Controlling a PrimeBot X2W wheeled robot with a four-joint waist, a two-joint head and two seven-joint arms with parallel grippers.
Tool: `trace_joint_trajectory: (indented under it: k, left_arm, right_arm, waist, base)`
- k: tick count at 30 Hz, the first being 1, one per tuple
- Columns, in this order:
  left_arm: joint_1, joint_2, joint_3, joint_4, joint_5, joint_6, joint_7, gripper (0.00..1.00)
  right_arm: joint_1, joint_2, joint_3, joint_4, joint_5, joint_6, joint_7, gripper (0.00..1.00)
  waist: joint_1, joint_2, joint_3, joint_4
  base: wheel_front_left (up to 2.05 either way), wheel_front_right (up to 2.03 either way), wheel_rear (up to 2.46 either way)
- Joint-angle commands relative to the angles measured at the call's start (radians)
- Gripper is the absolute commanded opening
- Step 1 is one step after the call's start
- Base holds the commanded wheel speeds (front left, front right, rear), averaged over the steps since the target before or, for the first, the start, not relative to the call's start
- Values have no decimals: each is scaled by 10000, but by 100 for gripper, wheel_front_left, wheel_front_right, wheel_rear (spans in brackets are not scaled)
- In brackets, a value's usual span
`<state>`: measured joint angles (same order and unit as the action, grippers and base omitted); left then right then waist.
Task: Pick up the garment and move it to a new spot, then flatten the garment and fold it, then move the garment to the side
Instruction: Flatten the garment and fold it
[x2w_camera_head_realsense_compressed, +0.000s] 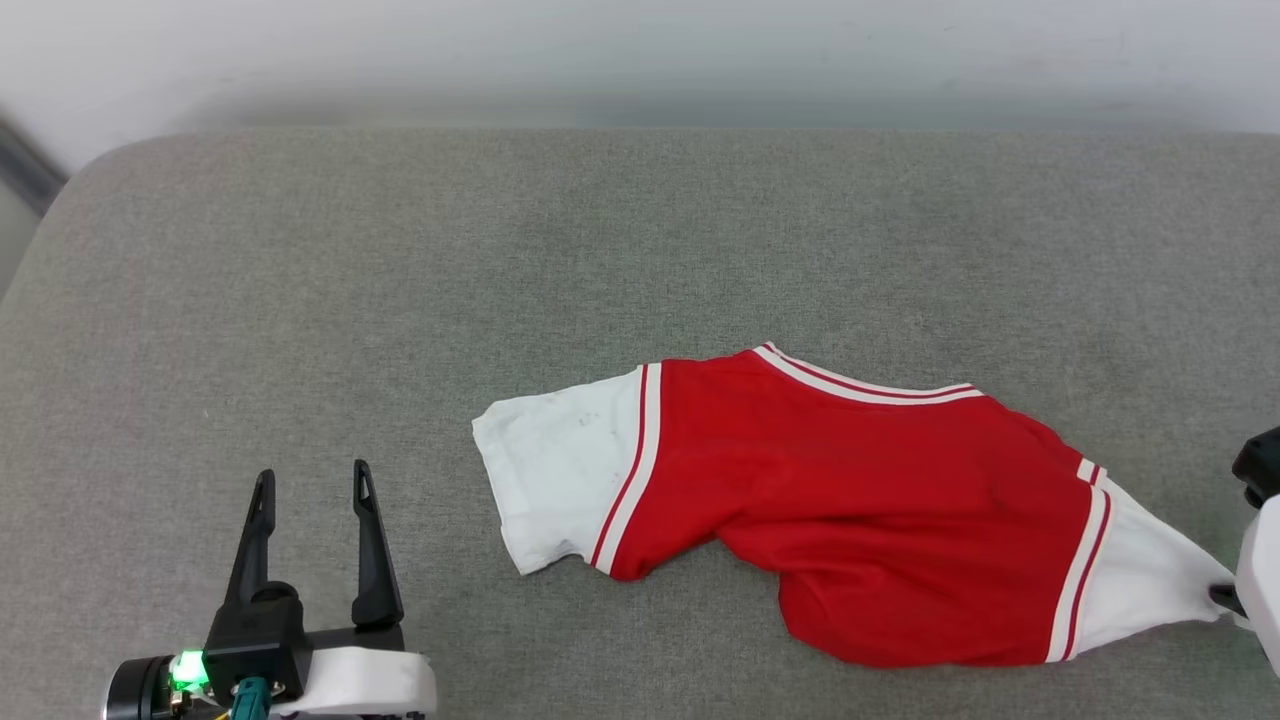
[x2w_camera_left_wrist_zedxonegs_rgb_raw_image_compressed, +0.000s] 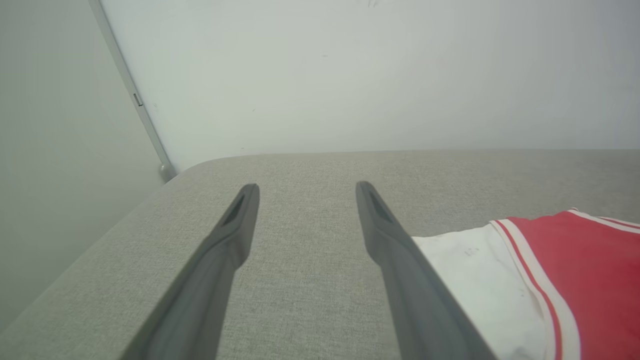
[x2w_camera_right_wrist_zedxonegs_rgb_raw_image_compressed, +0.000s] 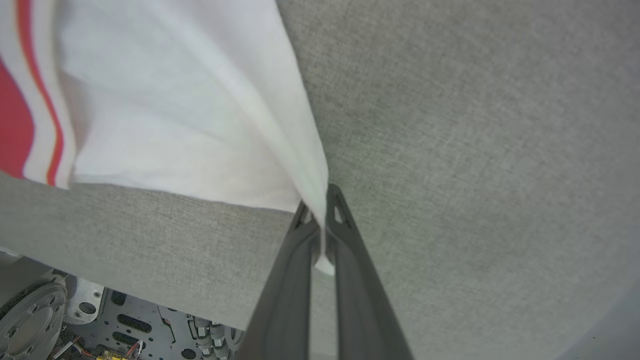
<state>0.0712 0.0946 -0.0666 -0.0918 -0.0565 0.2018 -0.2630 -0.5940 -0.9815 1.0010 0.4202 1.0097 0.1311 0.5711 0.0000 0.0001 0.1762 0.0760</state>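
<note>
My grippers will make the garment (x2w_camera_head_realsense_compressed: 882, 480) open out much longer when they lift both sleeves, because the red body ends in a rounded fold (x2w_camera_head_realsense_compressed: 828, 636) with its hem hidden.
The garment (x2w_camera_head_realsense_compressed: 860, 500), a red jersey T-shirt with white sleeves and striped trim, lies crumpled on the grey cushioned surface (x2w_camera_head_realsense_compressed: 500, 260), right of centre. Its numerals are hidden. My right gripper (x2w_camera_right_wrist_zedxonegs_rgb_raw_image_compressed: 319, 204) is shut on the tip of the garment's right white sleeve (x2w_camera_right_wrist_zedxonegs_rgb_raw_image_compressed: 200, 110), which is pulled taut toward the right edge; in the head view that gripper (x2w_camera_head_realsense_compressed: 1222, 597) shows at the far right. My left gripper (x2w_camera_head_realsense_compressed: 312, 482) stands open at the lower left, nothing between its fingers (x2w_camera_left_wrist_zedxonegs_rgb_raw_image_compressed: 240, 220), a short way left of the other white sleeve (x2w_camera_left_wrist_zedxonegs_rgb_raw_image_compressed: 475, 265).
A pale wall (x2w_camera_head_realsense_compressed: 640, 50) runs behind the cushioned surface. The surface's rounded left corner (x2w_camera_left_wrist_zedxonegs_rgb_raw_image_compressed: 190, 170) drops off near a grey wall strip (x2w_camera_left_wrist_zedxonegs_rgb_raw_image_compressed: 135, 100). The robot's base hardware (x2w_camera_right_wrist_zedxonegs_rgb_raw_image_compressed: 100, 325) shows below the front edge.
</note>
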Motion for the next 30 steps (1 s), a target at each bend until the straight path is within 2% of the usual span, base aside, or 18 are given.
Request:
trace_joint_trajectory:
  k: [1, 2, 3, 4, 8, 12, 16, 18, 20, 24, 30]
  left_arm:
    - [-151, 25, 47, 63, 31, -57, -25, 100]
    - [-180, 36, 85, 112, 43, -86, -25, 100]
    - [-183, 50, 136, 162, 41, -130, -25, 100]
    - [-188, 54, 171, 210, 36, -168, -25, 100]
    - [-344, 178, 250, 437, 101, -438, -25, 100]
    - [-730, 477, 430, 628, 115, -656, -25, 100]
    - [-1328, 826, 620, 836, 94, -952, -26, 100]
    - [-1726, 1018, 648, 1010, 45, -1139, -26, 100]
    - [-2108, 1224, 620, 1428, 28, -1363, -26, 100]
    - [-3148, 1598, 518, 2052, -43, -1839, -15, 100]
    - [-4643, 2074, 228, 2998, -245, -2594, 897, 100]
  right_arm:
    - [93, 138, -111, 48, 54, -7, -115, 0]
    - [131, 212, -221, 114, 96, -7, -236, 0]
    - [158, 301, -327, 149, 108, -7, -386, 27]
    - [164, 364, -430, 183, 80, -7, -564, 100]
    - [118, 383, -849, 53, -235, -7, -1306, 100]
    - [39, 123, -1429, -330, -836, -7, -2310, 100]
    - [123, 101, -2408, -826, -1494, -7, -3624, 100]
    - [265, 306, -3014, -1006, -1922, -7, -4407, 100]
    - [441, 632, -3740, -1047, -2415, -7, -5184, 100]
    - [1003, 1718, -5441, -1003, -3716, -7, -6632, 100]
    - [2343, 3815, -8173, -1570, -6078, -8, -7845, 100]
  waist:
    - [0, -1, -20, 0]
    - [0, -1, -53, -20]
    - [0, -1, -101, -55]
    - [0, -1, -155, -82]
    - [0, -1, -455, -176]
    - [0, -1, -694, -287]
    - [0, -1, -812, -420]
    - [0, -1, -810, -488]
    - [0, -1, -784, -555]
    - [0, -1, -660, -684]
    - [0, -1, -316, -808]
  base:
    - [0, 0, 0]
    - [0, 0, 0]
    - [0, 0, 0]
    - [0, 0, 0]
    - [0, 0, 0]
    - [0, 0, 0]
    - [0, 0, 0]
    - [0, 0, 0]
    - [0, 0, 0]
    - [0, 0, 0]
    - [0, 0, 0]
